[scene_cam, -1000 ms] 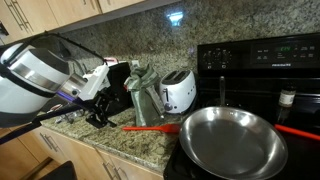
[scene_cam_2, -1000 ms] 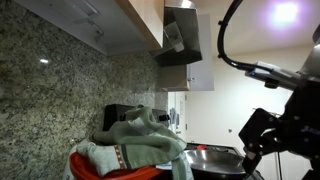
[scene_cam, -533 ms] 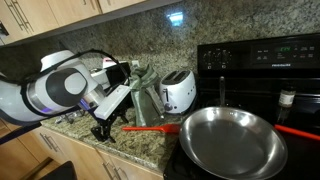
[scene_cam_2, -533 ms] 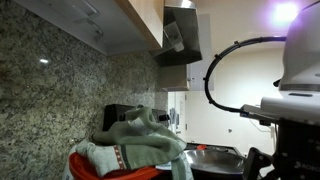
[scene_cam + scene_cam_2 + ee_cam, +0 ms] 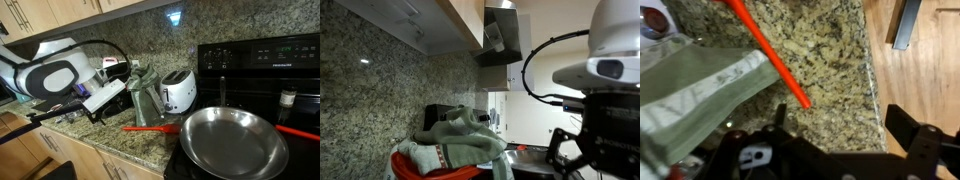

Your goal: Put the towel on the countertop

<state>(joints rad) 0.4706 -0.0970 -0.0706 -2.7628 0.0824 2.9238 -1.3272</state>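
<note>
My gripper is low over the countertop's front edge (image 5: 873, 88) and the towel is to its side, so next I go up, turn and move over the bunched towel (image 5: 146, 97).
The pale green towel (image 5: 141, 93) is bunched up on the granite countertop (image 5: 130, 142) next to a white toaster (image 5: 178, 90). In an exterior view the towel (image 5: 458, 140) lies piled in a red container (image 5: 418, 166). In the wrist view the towel (image 5: 690, 85) fills the left side, with an orange rod (image 5: 765, 45) beside it. My gripper (image 5: 845, 122) is open and empty, over the countertop's front edge, to the side of the towel and apart from it. It shows in both exterior views (image 5: 92, 114) (image 5: 570, 155).
A large steel pan (image 5: 232, 142) sits on the black stove (image 5: 270, 60) beyond the toaster. An orange handle (image 5: 150, 128) lies in front of the towel. Wooden cabinets (image 5: 50, 155) stand below the counter edge. A range hood (image 5: 500, 40) hangs above.
The arm has swung round and its elbow has drawn back. The gripper has sunk a little beside the towel and stayed open.
</note>
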